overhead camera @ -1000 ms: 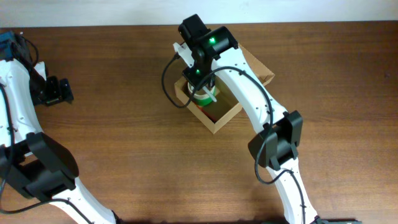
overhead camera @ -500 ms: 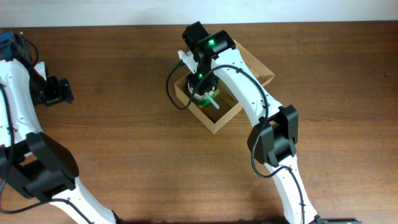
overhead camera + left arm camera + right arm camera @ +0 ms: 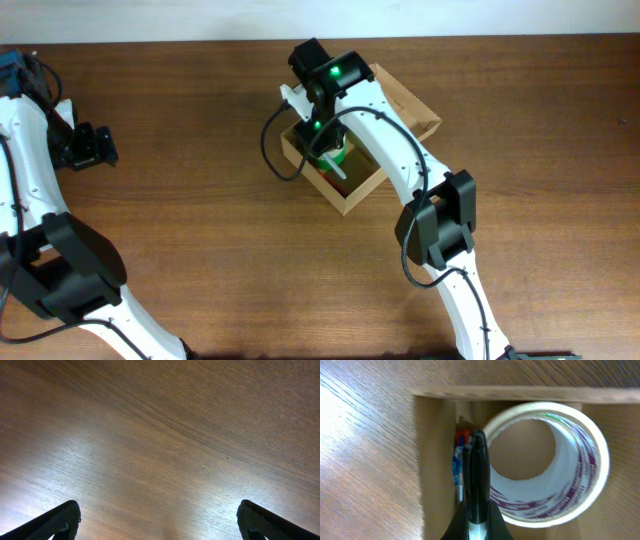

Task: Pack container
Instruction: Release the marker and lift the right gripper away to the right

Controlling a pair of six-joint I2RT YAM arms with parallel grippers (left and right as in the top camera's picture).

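I keep lowering the black pen (image 3: pixel 477 467), lined up along the gap (image 3: pixel 458 467) beside the tape roll, into the box with my right gripper and let go there.
The container (image 3: pixel 367 186), a tan cardboard box with its flap lid (image 3: pixel 408 102) laid open behind it, stands at the table's back centre. Inside it lies a tape roll (image 3: pixel 580 485) with a white, purple-printed core; from overhead its side looks green (image 3: pixel 338 154). My right gripper (image 3: pixel 477 442) reaches down into the box beside the roll's left rim. Its black fingers are shut, with a thin black and white pen-like item between them. A small red and blue item (image 3: pixel 459 447) lies against the box wall to their left. My left gripper (image 3: pixel 100 147) hangs open over bare wood at the far left.
The box's far left wall (image 3: pixel 520 394) crosses the top of the right wrist view. The right arm (image 3: pixel 420 190) runs from the front edge up over the box. In the left wrist view, the fingertips (image 3: pixel 60 520) frame only brown tabletop.
My right gripper has shifted slightly toward the box's left corner and stays shut. The left arm has not moved.
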